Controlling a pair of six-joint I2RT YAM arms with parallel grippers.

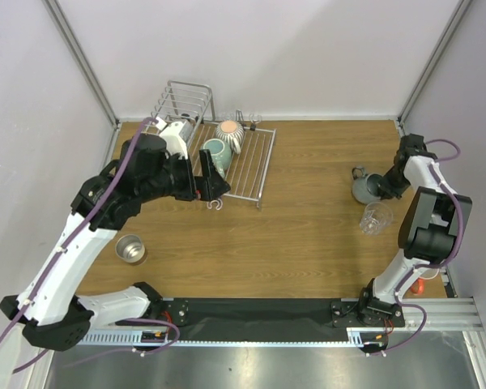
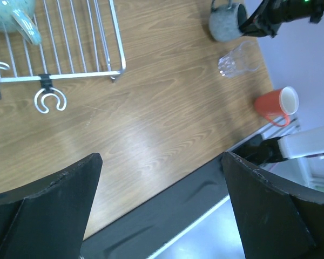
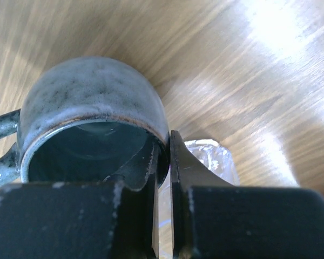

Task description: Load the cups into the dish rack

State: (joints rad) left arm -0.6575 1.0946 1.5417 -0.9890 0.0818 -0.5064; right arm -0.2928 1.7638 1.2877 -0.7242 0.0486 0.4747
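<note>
The robot's right gripper is holding the grey-blue mug's rim (image 1: 376,185) across from the mug's handle, so the open left gripper should now head toward that free handle (image 1: 359,172) until its fingers close there.
The silver wire dish rack (image 1: 251,166) stands at the back left and holds a teal cup (image 1: 215,151) and a ribbed grey-white cup (image 1: 229,134). My left gripper (image 1: 208,180) is open and empty above the rack's front edge. Its wrist view shows the rack (image 2: 70,75) and the teal cup (image 2: 16,19). My right gripper (image 3: 164,156) is shut on the rim of a grey-blue mug (image 3: 92,108), one finger inside and one outside. The mug (image 1: 362,186) is tipped at the right of the table. A clear glass (image 1: 376,218) stands just in front of it. A grey cup (image 1: 130,249) stands front left.
An orange-red cup (image 2: 275,102) stands at the table's front right edge, partly hidden behind my right arm in the top view (image 1: 428,284). A white hook (image 2: 49,101) hangs off the rack's front edge. Walls close in on the left, back and right.
</note>
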